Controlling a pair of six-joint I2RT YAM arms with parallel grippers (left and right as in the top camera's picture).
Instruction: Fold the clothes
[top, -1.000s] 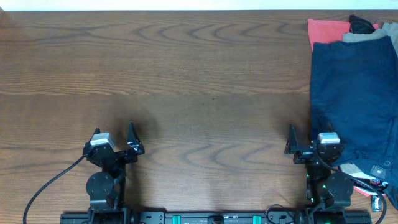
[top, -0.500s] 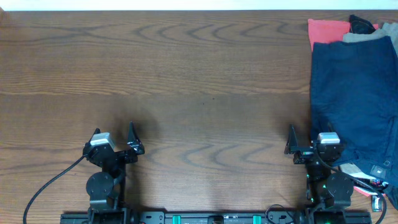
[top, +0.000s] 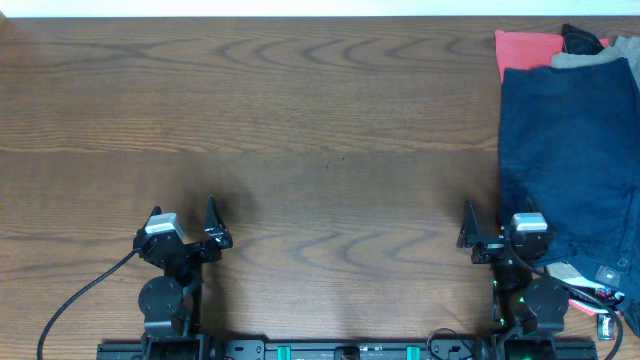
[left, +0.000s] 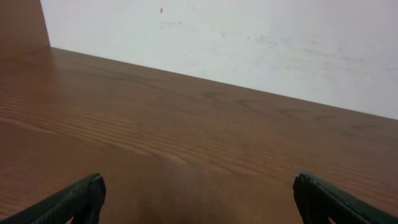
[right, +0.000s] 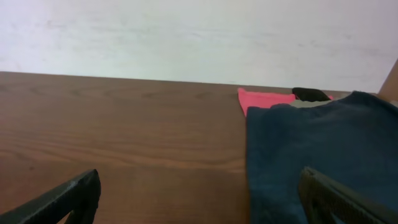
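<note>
I should first pull the dark navy shorts (top: 568, 150) onto the open wood in the middle (top: 400, 185) with my right gripper, because they are on the pile far from my left gripper.
The dark navy shorts (top: 565, 160) lie on top of a pile at the table's right edge; they also show at the right of the right wrist view (right: 323, 149). My right gripper (top: 488, 226) is open and empty, just left of the shorts' near edge; in its own view (right: 199, 196) the right finger is over the navy cloth. My left gripper (top: 182, 222) is open and empty over bare wood at the near left, far from the shorts; its own view (left: 199, 196) shows only table and the white wall.
A coral-red cloth (top: 528, 48) and a khaki-grey garment (top: 600, 56) stick out from under the shorts at the back right. A dark item (top: 580, 38) lies behind them. A white wall (left: 249, 43) borders the wooden table's (top: 320, 130) far edge.
</note>
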